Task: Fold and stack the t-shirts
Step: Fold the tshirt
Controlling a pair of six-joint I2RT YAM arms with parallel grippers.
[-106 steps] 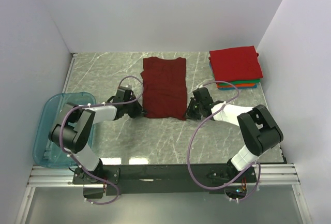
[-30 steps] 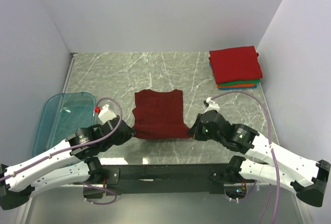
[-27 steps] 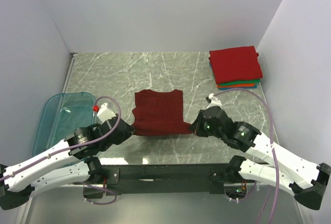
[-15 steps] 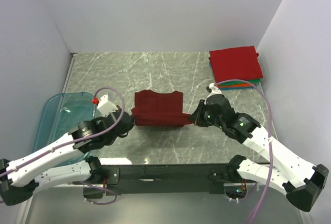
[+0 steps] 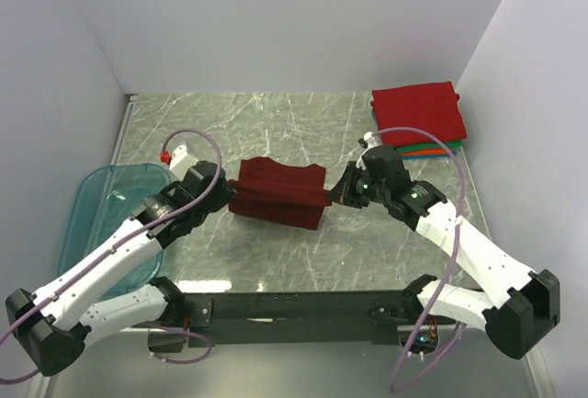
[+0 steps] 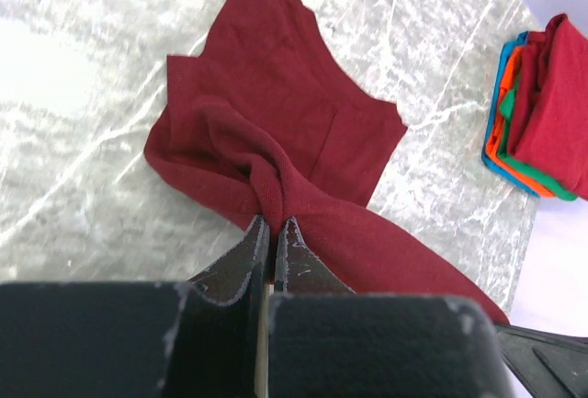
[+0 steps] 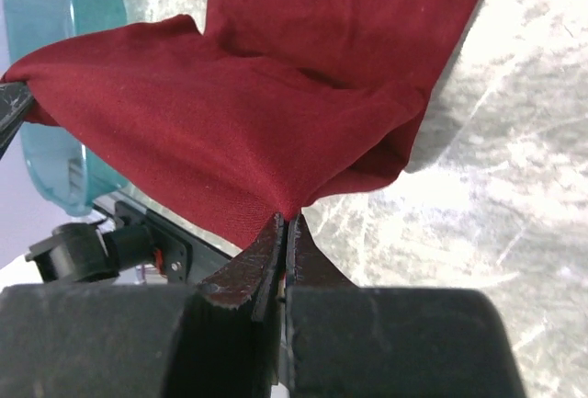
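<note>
My left gripper is carrying the dark maroon t-shirt's raised edge (image 5: pixel 280 190), stretched straight across its flat far half, and should continue until it reaches the t-shirt's far edge (image 5: pixel 283 163).
The dark maroon t-shirt (image 5: pixel 276 194) hangs in a fold over the middle of the marble table, held up at both sides. My left gripper (image 5: pixel 227 193) is shut on its left corner; the left wrist view shows the cloth (image 6: pixel 276 150) pinched between the shut jaws. My right gripper (image 5: pixel 333 194) is shut on its right corner, and the right wrist view shows the cloth (image 7: pixel 276 104) pinched there too. A stack of folded t-shirts (image 5: pixel 418 118), bright red on top with green, orange and blue edges below, lies at the back right; it also shows in the left wrist view (image 6: pixel 542 122).
A translucent teal plastic bin (image 5: pixel 92 223) sits at the table's left edge and shows in the right wrist view (image 7: pixel 55 67). White walls close in the table (image 5: pixel 276 260) on the left, back and right. The arms' black base rail runs along the near edge.
Both grippers have lifted the maroon t-shirt's near edge and drawn it toward the bases, dragging the cloth along. The stack has not moved.
</note>
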